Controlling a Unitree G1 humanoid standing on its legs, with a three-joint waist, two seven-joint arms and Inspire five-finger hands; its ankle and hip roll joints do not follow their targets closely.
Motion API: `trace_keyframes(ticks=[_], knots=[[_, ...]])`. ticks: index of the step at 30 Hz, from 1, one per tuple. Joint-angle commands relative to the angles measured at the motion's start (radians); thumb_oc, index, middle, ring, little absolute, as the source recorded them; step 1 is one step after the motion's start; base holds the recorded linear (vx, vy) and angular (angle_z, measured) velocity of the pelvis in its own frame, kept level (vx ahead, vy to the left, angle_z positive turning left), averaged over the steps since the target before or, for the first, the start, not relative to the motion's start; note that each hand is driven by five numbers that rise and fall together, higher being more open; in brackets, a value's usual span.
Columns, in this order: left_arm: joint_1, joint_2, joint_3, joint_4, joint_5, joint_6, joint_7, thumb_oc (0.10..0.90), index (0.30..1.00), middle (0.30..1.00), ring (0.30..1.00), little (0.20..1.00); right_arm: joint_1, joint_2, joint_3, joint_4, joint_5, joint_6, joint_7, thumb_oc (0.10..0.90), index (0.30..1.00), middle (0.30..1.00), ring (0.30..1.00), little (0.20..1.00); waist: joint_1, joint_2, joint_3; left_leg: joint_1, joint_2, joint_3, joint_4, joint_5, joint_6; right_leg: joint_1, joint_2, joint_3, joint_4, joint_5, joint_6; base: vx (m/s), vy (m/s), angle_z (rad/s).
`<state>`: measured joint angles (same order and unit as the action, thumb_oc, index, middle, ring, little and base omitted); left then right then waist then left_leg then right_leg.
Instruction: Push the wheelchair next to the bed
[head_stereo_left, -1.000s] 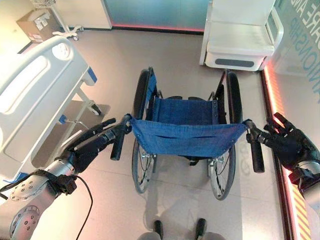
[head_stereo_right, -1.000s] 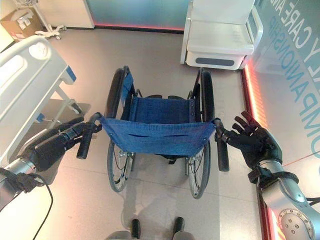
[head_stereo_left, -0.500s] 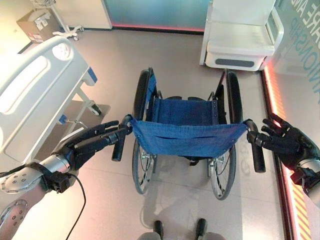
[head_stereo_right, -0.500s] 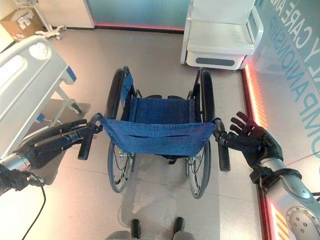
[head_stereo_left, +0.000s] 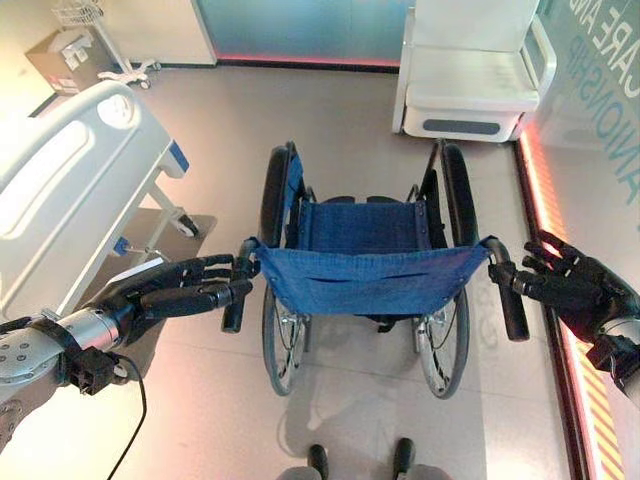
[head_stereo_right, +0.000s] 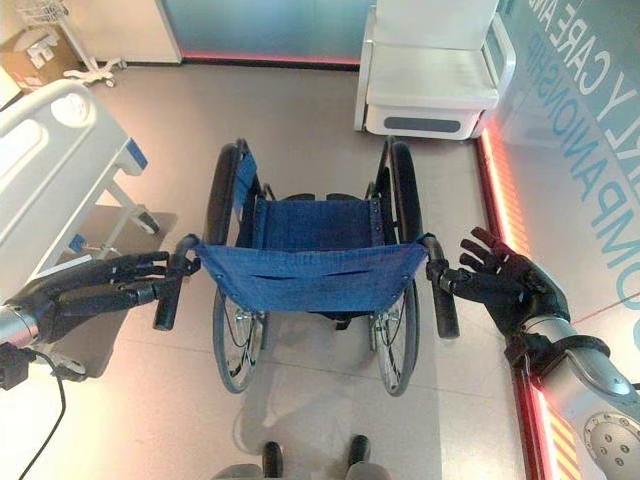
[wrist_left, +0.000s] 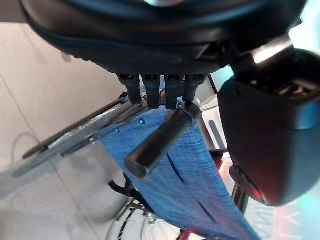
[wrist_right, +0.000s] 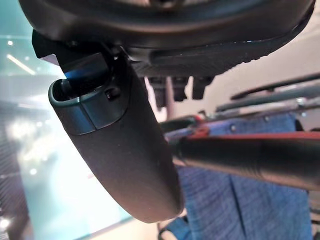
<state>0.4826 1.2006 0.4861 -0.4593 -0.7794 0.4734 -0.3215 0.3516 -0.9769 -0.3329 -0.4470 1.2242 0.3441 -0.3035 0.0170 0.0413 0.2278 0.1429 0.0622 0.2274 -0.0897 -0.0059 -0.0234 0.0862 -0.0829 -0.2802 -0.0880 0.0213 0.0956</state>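
The wheelchair (head_stereo_left: 368, 275) will stay unfolded while it rolls and turns under the robot's push, because the blue cloth seat (head_stereo_left: 362, 228) is spread flat between the wheelchair's armrests.
The wheelchair (head_stereo_left: 375, 280) with a blue cloth backrest stands in the middle of the floor, facing away from me. My left hand (head_stereo_left: 165, 298) reaches in with straight fingers whose tips (wrist_left: 157, 90) touch the left push handle (wrist_left: 160, 140) without curling round it. My right hand (head_stereo_right: 510, 290) is spread open just outside the right push handle (head_stereo_left: 508, 300), its fingers pointing at the grip (wrist_right: 250, 157) and holding nothing. The white hospital bed (head_stereo_left: 60, 200) stands to the left of the wheelchair, with a gap of floor between them.
A white padded chair (head_stereo_left: 475, 80) stands at the back right, just beyond the wheelchair. A cardboard box (head_stereo_left: 62, 55) and a wheeled stand base (head_stereo_left: 125, 70) sit at the back left. A glowing red strip (head_stereo_left: 545, 190) runs along the right wall.
My left hand has turned at the left handle, its fingers now pointing more to the right. The right hand stays spread beside the right handle. The whole view has shifted a little.
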Motion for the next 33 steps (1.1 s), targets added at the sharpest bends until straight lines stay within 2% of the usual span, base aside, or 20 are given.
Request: trace_keyframes(ticks=[1,4,7,12,18,20,25,33], knots=[[0.050,0.094,0.124,-0.014,-0.034,-0.029,-0.029,0.800,0.900,0.900,0.900,0.900,-0.033,-0.077,-0.058,-0.059,-0.063,-0.078,-0.061,0.800,0.900,0.900,0.900,0.900,-0.010,-0.023,-0.069,-0.036,-0.012,0.042,0.002,0.003,-0.010,0.019,-0.028,-0.012,0.001,0.002,0.064,0.00,0.000,0.00],[0.056,0.092,0.114,-0.014,-0.084,0.017,-0.021,0.800,0.900,0.900,0.900,0.900,-0.022,-0.082,-0.064,-0.056,-0.101,-0.074,-0.074,0.800,0.900,0.900,0.900,0.900,-0.013,-0.022,-0.070,-0.035,-0.012,0.044,0.002,0.002,-0.008,0.019,-0.029,-0.010,0.001,0.001,0.065,0.00,0.000,0.00],[0.052,0.093,0.097,-0.018,-0.118,0.014,-0.044,0.800,0.900,0.900,0.900,0.900,-0.025,-0.090,-0.058,-0.055,-0.112,-0.070,-0.096,0.800,0.900,0.900,0.900,0.900,-0.013,-0.021,-0.066,-0.034,-0.012,0.043,0.002,0.001,-0.007,0.020,-0.029,-0.009,0.001,0.001,0.064,0.00,0.000,0.00],[0.043,0.097,0.059,-0.030,-0.153,0.032,-0.011,0.800,0.900,0.900,0.900,0.900,-0.031,-0.098,-0.025,-0.051,-0.121,-0.065,-0.119,0.800,0.900,0.900,0.900,0.900,-0.016,-0.017,-0.063,-0.030,-0.013,0.045,0.002,0.000,-0.007,0.022,-0.027,-0.005,0.001,0.001,0.065,0.00,0.000,0.00],[0.009,0.101,-0.004,-0.041,-0.216,0.051,0.020,0.800,0.900,0.900,0.900,0.900,-0.035,-0.108,0.029,-0.057,-0.077,-0.048,-0.067,0.800,0.900,0.900,0.900,0.900,-0.016,-0.018,-0.065,-0.030,-0.013,0.046,0.002,-0.001,-0.007,0.022,-0.028,-0.010,0.001,-0.001,0.068,0.00,0.000,0.00],[-0.023,0.096,-0.059,-0.041,-0.233,0.055,0.046,0.800,0.900,0.900,0.900,0.900,-0.058,-0.110,0.093,-0.054,-0.057,-0.039,-0.018,0.800,0.900,0.900,0.900,0.900,-0.014,-0.018,-0.063,-0.029,-0.012,0.045,0.002,0.002,-0.008,0.023,-0.029,-0.013,0.001,0.000,0.066,0.00,0.000,0.00],[-0.090,0.074,-0.170,-0.024,-0.228,0.058,0.094,0.800,0.900,0.900,0.900,0.900,-0.103,-0.108,0.199,-0.026,-0.082,-0.051,-0.004,0.800,0.900,0.900,0.900,0.900,-0.009,-0.018,-0.060,-0.028,-0.012,0.041,0.002,0.003,-0.010,0.026,-0.028,-0.017,0.001,-0.001,0.066,0.00,0.000,0.00],[-0.115,0.050,-0.235,-0.011,-0.235,0.067,0.126,0.800,0.900,0.900,0.900,0.900,-0.113,-0.115,0.252,-0.009,-0.061,-0.024,0.018,0.800,0.900,0.900,0.900,0.900,-0.007,-0.021,-0.061,-0.026,-0.010,0.038,0.002,0.003,-0.012,0.029,-0.028,-0.021,0.001,-0.003,0.068,0.00,0.001,0.00]])
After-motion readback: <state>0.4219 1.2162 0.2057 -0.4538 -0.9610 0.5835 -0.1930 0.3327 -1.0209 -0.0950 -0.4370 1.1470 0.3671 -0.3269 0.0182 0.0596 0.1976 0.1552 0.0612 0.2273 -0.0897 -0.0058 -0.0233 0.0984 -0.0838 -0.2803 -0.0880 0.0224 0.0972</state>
